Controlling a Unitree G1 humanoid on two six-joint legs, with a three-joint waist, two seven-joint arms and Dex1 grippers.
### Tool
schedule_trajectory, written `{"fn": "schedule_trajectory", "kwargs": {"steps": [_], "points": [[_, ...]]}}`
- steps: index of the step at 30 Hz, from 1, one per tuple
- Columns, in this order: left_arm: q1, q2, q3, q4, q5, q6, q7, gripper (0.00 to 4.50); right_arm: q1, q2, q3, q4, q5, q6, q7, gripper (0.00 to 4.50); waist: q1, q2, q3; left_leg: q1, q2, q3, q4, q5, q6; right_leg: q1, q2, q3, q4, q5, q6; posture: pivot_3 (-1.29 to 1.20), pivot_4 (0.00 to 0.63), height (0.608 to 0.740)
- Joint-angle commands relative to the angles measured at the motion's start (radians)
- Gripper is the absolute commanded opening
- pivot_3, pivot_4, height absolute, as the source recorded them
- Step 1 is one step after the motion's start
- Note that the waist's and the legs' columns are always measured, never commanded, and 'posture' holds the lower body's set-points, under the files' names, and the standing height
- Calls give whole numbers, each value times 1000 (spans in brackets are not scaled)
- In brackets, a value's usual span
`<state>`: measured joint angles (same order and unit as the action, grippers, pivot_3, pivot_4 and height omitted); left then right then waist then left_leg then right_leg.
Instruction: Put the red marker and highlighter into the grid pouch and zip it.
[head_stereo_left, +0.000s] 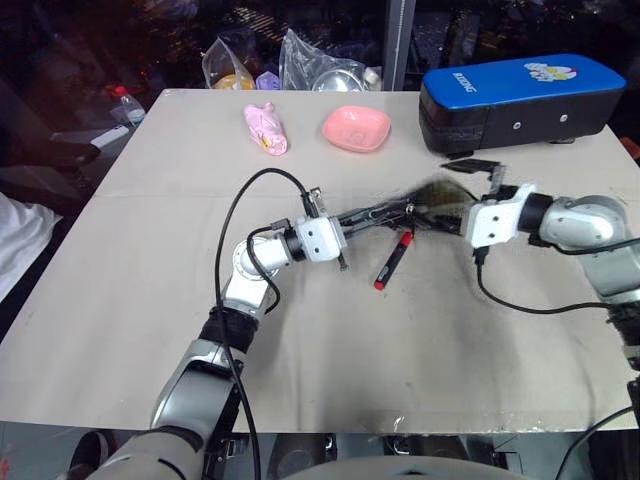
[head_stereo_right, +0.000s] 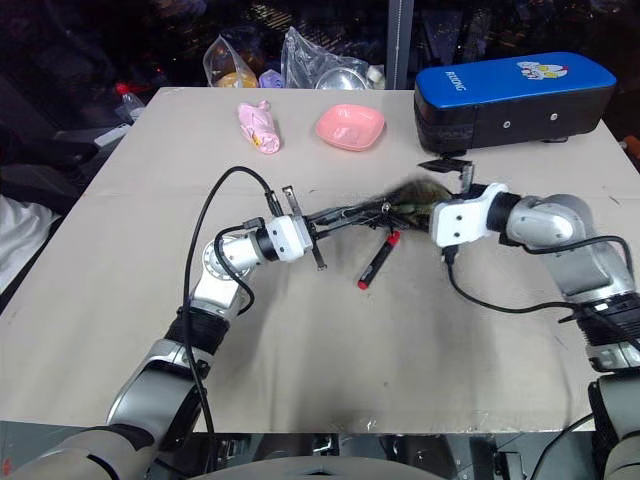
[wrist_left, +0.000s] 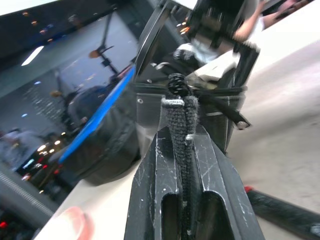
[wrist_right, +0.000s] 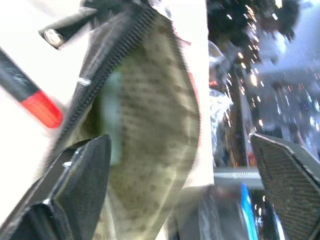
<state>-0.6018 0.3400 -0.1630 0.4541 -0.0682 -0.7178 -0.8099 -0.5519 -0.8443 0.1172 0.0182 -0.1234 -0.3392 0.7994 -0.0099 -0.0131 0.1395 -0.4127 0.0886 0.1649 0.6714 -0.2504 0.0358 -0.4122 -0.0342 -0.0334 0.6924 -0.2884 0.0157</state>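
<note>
The grid pouch's zipper (wrist_right: 106, 67) will close toward the pouch's loose end when I pull, as the pull tab (wrist_right: 61, 32) hangs at the zipper end my left gripper holds.
The grid pouch (head_stereo_left: 438, 200) hangs just above the table's middle, its mouth agape and its beige dotted lining (wrist_right: 155, 115) facing my right wrist camera. My left gripper (head_stereo_left: 402, 212) is shut on the pouch's black fabric edge (wrist_left: 180, 130). A pale green shape (wrist_right: 112, 120), apparently the highlighter, lies inside the lining. The red marker (head_stereo_left: 392, 260) lies on the table right below the pouch, its red end (wrist_right: 37, 105) beside the zipper. My right gripper (head_stereo_left: 480, 170) stands open just right of the pouch's mouth, fingers (wrist_right: 80, 185) spread wide and holding nothing.
A big blue-and-black padded boxing shield (head_stereo_left: 520, 95) stands at the back right. A pink bowl (head_stereo_left: 356, 128) and a pink wrapped item (head_stereo_left: 266, 128) sit at the back middle, with plastic bags (head_stereo_left: 300, 65) beyond the table's far edge (head_stereo_left: 200, 92).
</note>
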Motion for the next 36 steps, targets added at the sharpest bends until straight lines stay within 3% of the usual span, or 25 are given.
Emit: {"fn": "schedule_trajectory", "kwargs": {"steps": [1, 5, 8, 15, 20, 30, 33, 36], "points": [[-15, 14, 50, -28, -17, 36, 53, 0, 91, 19, -98, -208, 175, 205, 10, 4460, -1, 0, 0, 0, 0, -2, 0, 0, 0, 0, 0, 0, 0, 0, 0, 0, 150, 740], [-4, 35, 80, -44, -24, 71, 76, 0, 210, 130, -130, -431, 347, 543, -92, 4460, -3, 0, 0, 0, 0, -3, 0, 0, 0, 0, 0, 1, 1, 0, 0, 0, 150, 740], [2, 60, 105, -51, -25, 91, 96, 0, 288, 233, -79, -571, 424, 836, -201, 4460, -2, 0, 0, -1, 1, -5, 1, 0, 0, 0, 0, 2, 2, 0, 0, 0, 150, 740], [17, 101, 133, -82, -16, 117, 119, 0, 284, 543, 39, -610, 359, 1250, -539, 4460, -2, -1, 0, -1, 0, -5, 1, 0, 0, 0, 0, 0, 2, 0, 0, 0, 150, 740], [57, 117, 129, -144, -8, 139, 126, 0, 217, 743, 29, -494, 305, 1406, -727, 4460, -2, -1, -1, -2, 0, -6, 1, 0, 0, 0, 0, -3, 2, 0, 0, 0, 150, 740], [63, 119, 130, -163, 7, 159, 140, 0, 152, 801, 73, -355, 289, 1481, -723, 4460, -5, -1, -1, -2, 0, -6, 0, 0, 0, -1, 0, -3, 2, 0, 0, 0, 150, 740], [68, 118, 128, -167, 9, 161, 143, 0, 137, 795, 71, -320, 282, 1470, -715, 3670, -5, -1, -1, -2, 0, -6, 0, 0, 0, -1, 0, -3, 2, 0, 0, 0, 150, 740], [74, 115, 123, -173, 12, 162, 148, 0, 127, 788, 75, -297, 295, 1501, -691, 2240, -4, -2, -1, -2, 0, -6, 0, 0, 0, -1, 0, -3, 2, 0, 0, 0, 150, 740]]}}
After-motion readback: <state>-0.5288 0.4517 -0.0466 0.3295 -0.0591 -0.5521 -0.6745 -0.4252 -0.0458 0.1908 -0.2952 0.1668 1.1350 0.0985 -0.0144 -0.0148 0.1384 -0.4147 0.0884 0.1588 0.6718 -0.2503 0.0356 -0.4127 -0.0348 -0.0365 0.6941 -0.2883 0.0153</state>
